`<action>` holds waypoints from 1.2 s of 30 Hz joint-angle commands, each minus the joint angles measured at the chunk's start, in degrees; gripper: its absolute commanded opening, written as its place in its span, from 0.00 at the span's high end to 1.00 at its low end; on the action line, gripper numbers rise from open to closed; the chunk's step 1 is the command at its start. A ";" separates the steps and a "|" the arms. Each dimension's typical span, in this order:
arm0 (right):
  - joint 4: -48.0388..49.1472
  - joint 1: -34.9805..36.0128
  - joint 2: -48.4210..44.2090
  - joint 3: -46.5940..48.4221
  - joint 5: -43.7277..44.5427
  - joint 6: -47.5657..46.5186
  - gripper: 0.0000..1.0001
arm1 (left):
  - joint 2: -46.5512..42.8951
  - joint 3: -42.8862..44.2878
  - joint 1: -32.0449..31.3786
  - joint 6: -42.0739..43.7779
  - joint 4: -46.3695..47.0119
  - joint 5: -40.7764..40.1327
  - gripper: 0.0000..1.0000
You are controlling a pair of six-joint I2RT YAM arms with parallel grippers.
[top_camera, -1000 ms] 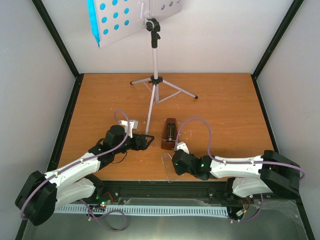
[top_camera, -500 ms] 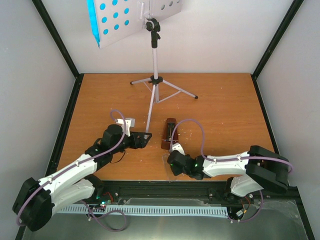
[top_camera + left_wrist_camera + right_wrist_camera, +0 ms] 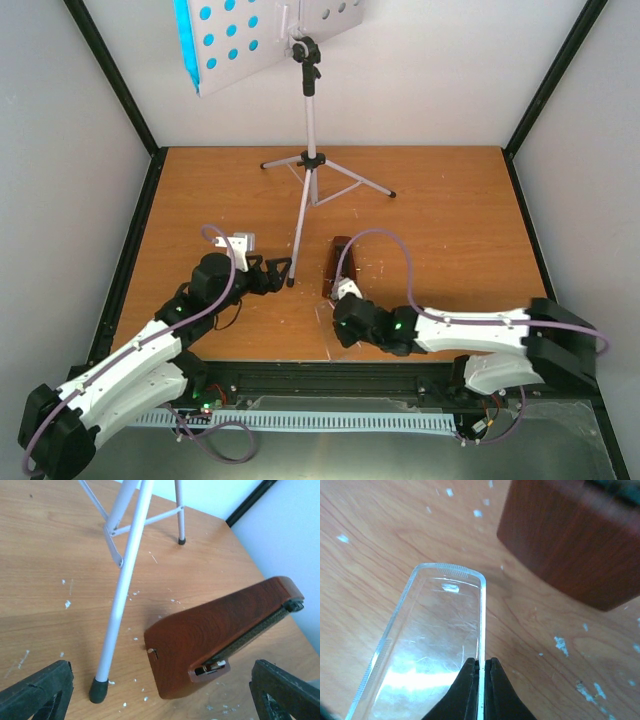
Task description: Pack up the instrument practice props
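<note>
My left gripper should keep going toward the cover's opposite edge (image 3: pixel 385 637) and close there, because that edge is free and my right gripper is on one edge of the clear cover (image 3: pixel 483 615).
The white music stand (image 3: pixel 310 120) stands at the back middle, its punched desk (image 3: pixel 235 50) seen from behind. A blue sheet (image 3: pixel 182 35) shows at the desk's left edge and through the holes; the white sheet is hidden. The brown metronome (image 3: pixel 341 262) stands upright, and it also shows in the left wrist view (image 3: pixel 215 630) and the right wrist view (image 3: pixel 575 540). My left gripper (image 3: pixel 277 272) (image 3: pixel 160 700) is open and empty, facing the stand's front leg (image 3: pixel 122 595) and the metronome. My right gripper (image 3: pixel 342 298) (image 3: pixel 481 680) is shut on the edge of the clear cover (image 3: pixel 430 640), just before the metronome's base.
The stand's three thin legs spread over the back middle of the wooden table (image 3: pixel 450 230); the front leg's foot (image 3: pixel 291 283) rests close to my left gripper. Small white flecks lie on the wood. Black frame posts and white walls enclose the table.
</note>
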 commanded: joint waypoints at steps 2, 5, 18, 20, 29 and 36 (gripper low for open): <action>-8.92 0.69 -14.02 6.23 4.93 0.22 0.97 | 0.35 4.13 0.27 2.83 -1.86 -6.00 0.03; -16.16 0.37 -20.05 9.90 15.81 2.86 0.97 | 2.64 8.04 0.20 7.32 -2.11 -3.64 0.05; -28.88 -8.36 -11.53 32.72 36.51 3.52 0.97 | 12.74 24.54 -14.29 8.64 -2.41 -7.66 0.12; -29.84 -8.66 -9.53 34.77 37.26 3.42 0.97 | 14.38 25.45 -16.88 8.35 -2.26 -10.41 0.12; -28.81 -8.97 -7.09 36.44 38.42 2.95 0.97 | 18.89 25.87 -19.65 6.18 0.82 -8.05 0.16; -28.31 -8.98 -5.57 36.51 38.16 3.07 0.97 | 22.70 27.23 -21.14 6.67 1.28 -9.51 0.25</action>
